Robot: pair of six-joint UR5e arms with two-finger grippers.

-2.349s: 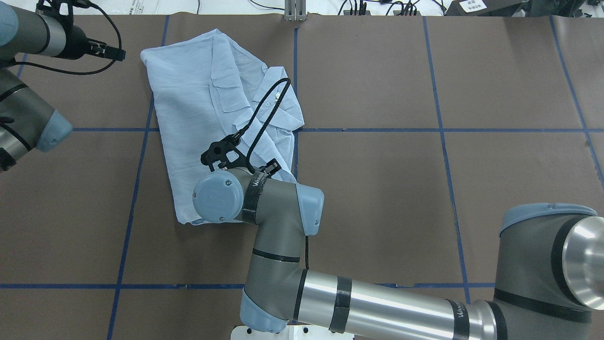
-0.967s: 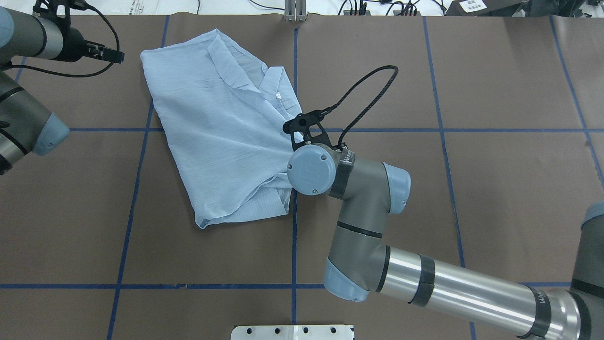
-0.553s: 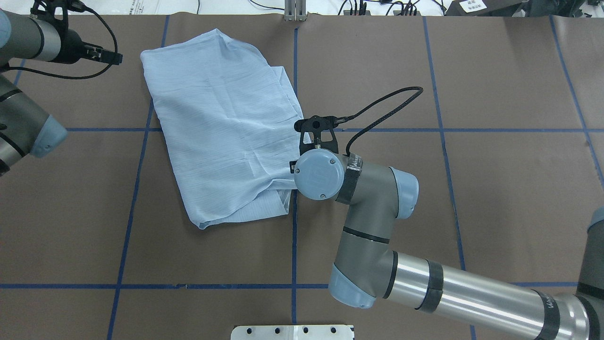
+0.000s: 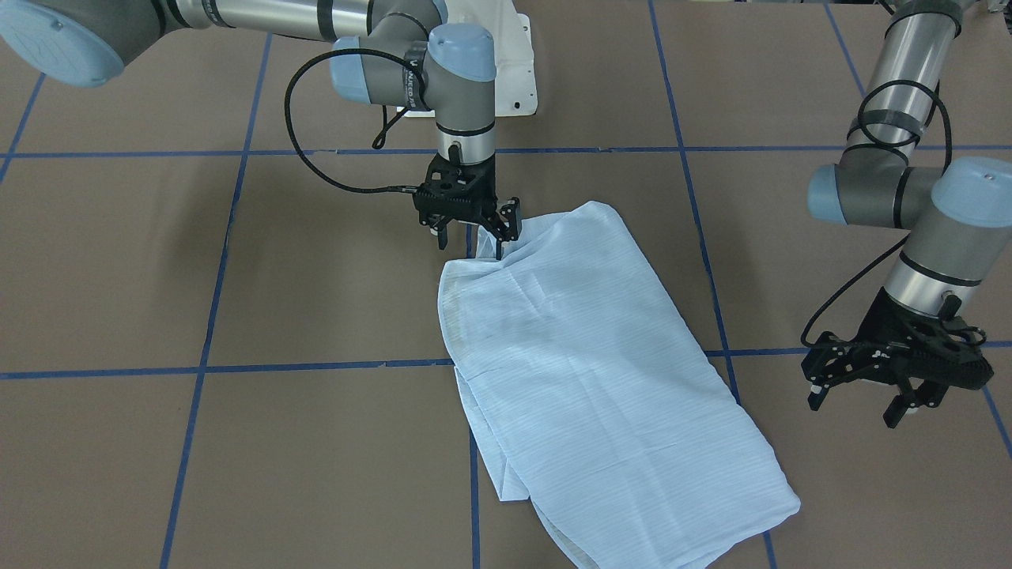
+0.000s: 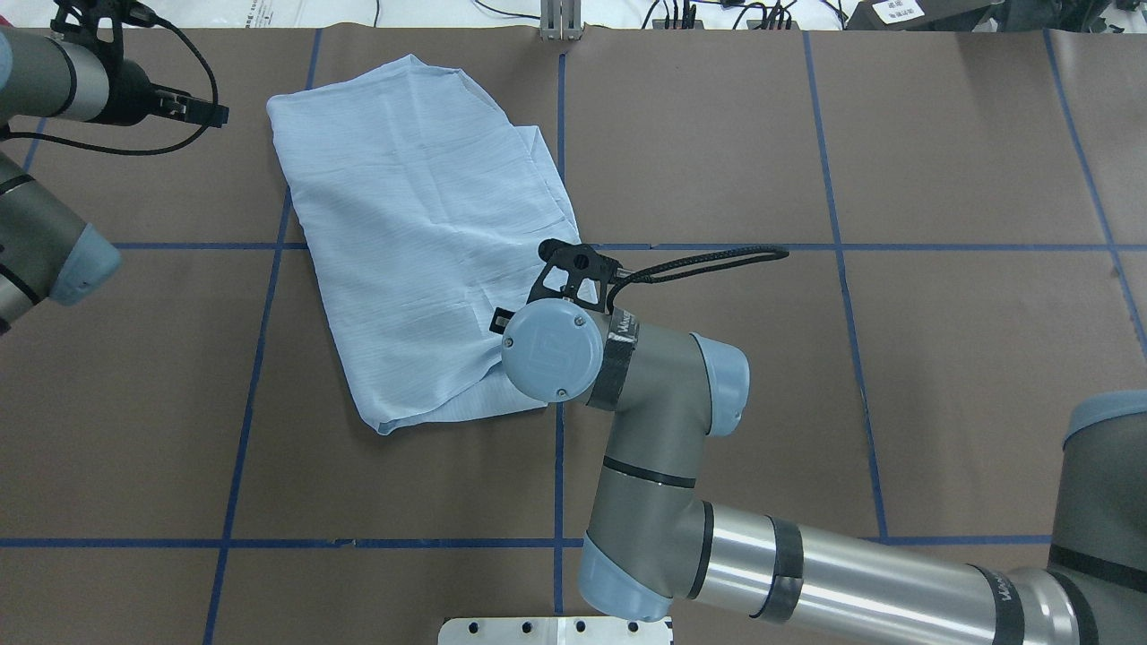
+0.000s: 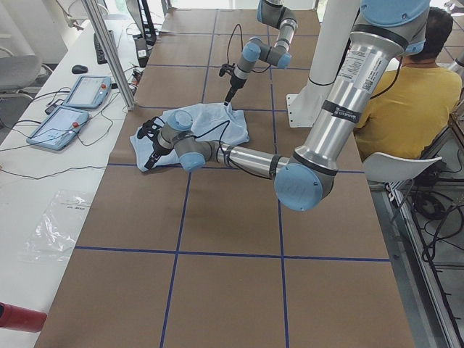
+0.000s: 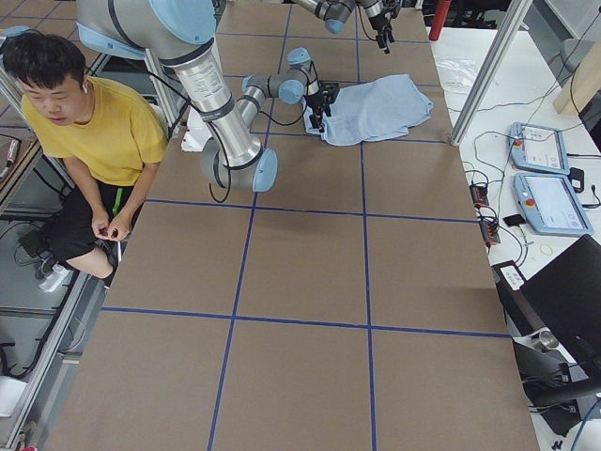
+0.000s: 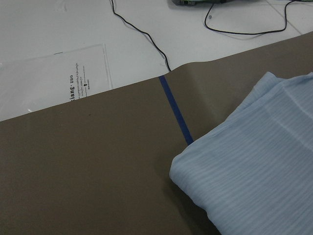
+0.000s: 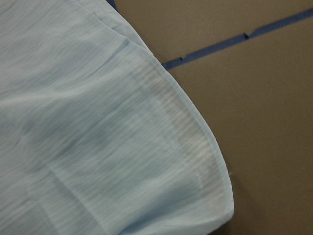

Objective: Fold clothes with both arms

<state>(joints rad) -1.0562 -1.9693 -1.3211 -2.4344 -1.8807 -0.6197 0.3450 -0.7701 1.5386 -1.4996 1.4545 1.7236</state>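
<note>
A loose fold sticks up at the shirt's near edge [image 4: 485, 252], next to the open fingers of my right gripper, so it should keep moving onto that fold [image 4: 515, 265] until it pinches the shirt.
The pale-blue shirt [image 5: 412, 224] lies folded into a rough rectangle on the brown table, smooth side up, with collar and buttons hidden. It also shows in the front view [image 4: 601, 356]. My right gripper [image 4: 471, 246] hangs open and empty right over the shirt's edge nearest the robot, one fingertip [image 4: 500, 246] at the cloth. In the overhead view its wrist hides it. The right wrist view shows the cloth with a hemmed corner [image 9: 98, 122], the table and a blue tape line. My left gripper [image 4: 862, 403] is open and empty, hovering beside the shirt's far corner [image 8: 264, 161]. It also shows in the overhead view [image 5: 211, 114].
Blue tape lines [image 5: 557, 430] cross the table. The white pedestal base [image 5: 556, 630] sits at the near edge. Cables and a white surface [image 8: 146, 39] lie past the far edge. A person in yellow [image 7: 103, 132] sits beside the robot.
My right gripper pulled a shirt layer across to the right, covering the collar and buttons, laid it flat, let go and drew back slightly left. The left arm barely moved.
</note>
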